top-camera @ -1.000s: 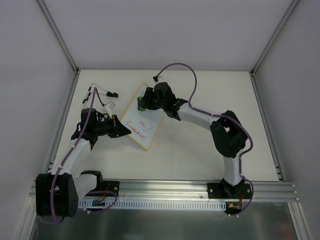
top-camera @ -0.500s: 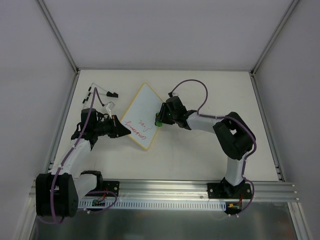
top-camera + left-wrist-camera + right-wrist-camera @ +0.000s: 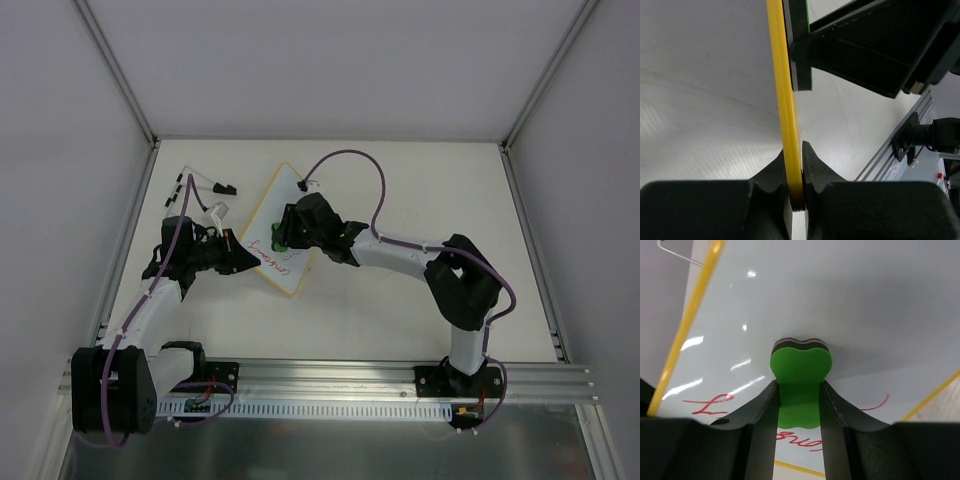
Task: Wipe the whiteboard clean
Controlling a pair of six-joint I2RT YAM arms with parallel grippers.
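Note:
The eraser in my right gripper rests on blank board past the red writing, so I should draw it back across the writing toward the board's near corner (image 3: 291, 288).
A small whiteboard (image 3: 288, 205) with a yellow frame lies tilted on the table, red writing on its near part. My left gripper (image 3: 238, 257) is shut on its left edge; in the left wrist view the yellow frame (image 3: 785, 100) runs up from between the jaws. My right gripper (image 3: 284, 234) is shut on a green eraser (image 3: 281, 240) pressed on the board's middle. In the right wrist view the eraser (image 3: 800, 370) sits between the fingers, its dark felt on the white surface (image 3: 840, 295), with red writing (image 3: 712, 404) below it.
A thin bent wire stand with black parts is at the far left of the table, beside the board. Grey enclosure walls with metal posts stand on the left, right and far sides. The aluminium rail (image 3: 330, 378) with the arm bases runs along the near edge.
My right gripper with the eraser has swept from the board's far part to its right edge and back left onto the middle. The left gripper and board have stayed put.

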